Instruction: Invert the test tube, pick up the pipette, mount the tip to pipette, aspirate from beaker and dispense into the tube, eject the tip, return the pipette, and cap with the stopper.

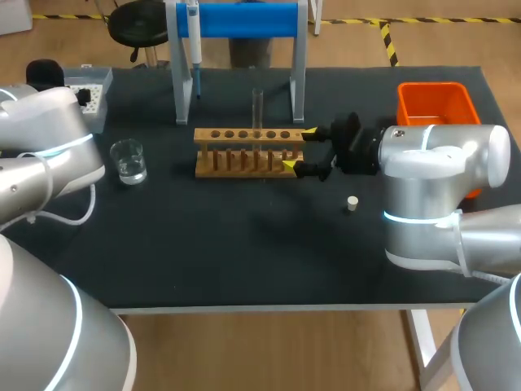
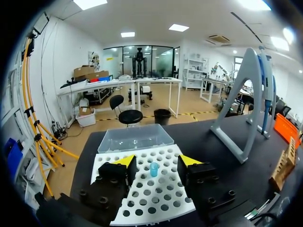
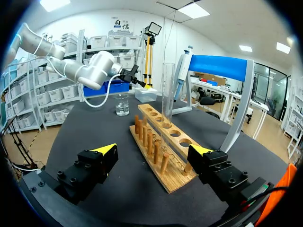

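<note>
The blue tip will bring out a hidden tapered end when I lift it, because only a short collar sticks up from the white tip box.
A clear test tube stands upright in the wooden rack. My right gripper is open, its yellow tips on either side of the rack's right end without touching it; in the right wrist view the rack and tube lie just ahead of the gripper. The pipette hangs on the blue stand. My left gripper hovers open over the white tip box, with one blue tip between its fingers, untouched. The beaker stands left of the rack, and the stopper lies right of it.
An orange bin sits at the back right, partly behind my right arm. The tip box is at the back left corner, near my left arm. Bare black mat spreads in front of the rack.
</note>
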### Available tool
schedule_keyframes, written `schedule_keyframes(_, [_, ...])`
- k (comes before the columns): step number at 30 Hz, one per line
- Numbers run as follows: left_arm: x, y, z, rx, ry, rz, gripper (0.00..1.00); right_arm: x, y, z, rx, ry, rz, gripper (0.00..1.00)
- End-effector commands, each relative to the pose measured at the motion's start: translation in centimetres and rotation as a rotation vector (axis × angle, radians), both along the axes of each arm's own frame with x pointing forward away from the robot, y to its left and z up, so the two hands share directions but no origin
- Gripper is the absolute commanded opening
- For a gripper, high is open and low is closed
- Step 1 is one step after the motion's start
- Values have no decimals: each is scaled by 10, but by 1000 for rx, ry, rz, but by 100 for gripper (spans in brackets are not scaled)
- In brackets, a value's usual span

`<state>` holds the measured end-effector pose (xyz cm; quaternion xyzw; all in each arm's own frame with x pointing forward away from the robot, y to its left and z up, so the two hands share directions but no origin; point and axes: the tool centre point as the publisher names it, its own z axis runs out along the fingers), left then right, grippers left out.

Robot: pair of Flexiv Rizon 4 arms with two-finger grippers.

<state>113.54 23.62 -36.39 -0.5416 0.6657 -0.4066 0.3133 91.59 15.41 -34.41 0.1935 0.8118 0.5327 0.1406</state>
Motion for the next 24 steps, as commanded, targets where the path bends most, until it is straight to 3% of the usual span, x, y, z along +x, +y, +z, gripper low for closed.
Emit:
schedule_keyframes(1, [4,-1,-3,2,1,6,49,-1,0,-1,2,-2,-1,100])
schedule_keyframes(11, [4,1,-5,2,5,11,45,-1,0,-1,2,-2,-1,100])
schedule_keyframes(17, [4,1,-5,7,4,10,33,-1,0,-1,2,-2,-1,100])
schedule_keyframes(18, [4,1,-5,8,4,9,22,-1,0,-1,2,-2,-1,100])
schedule_keyframes(19, [4,1,-5,8,4,9,19,-1,0,-1,2,-2,-1,100])
schedule_keyframes(24, [4,1,-5,8,5,11,20,-1,0,-1,2,-2,-1,100])
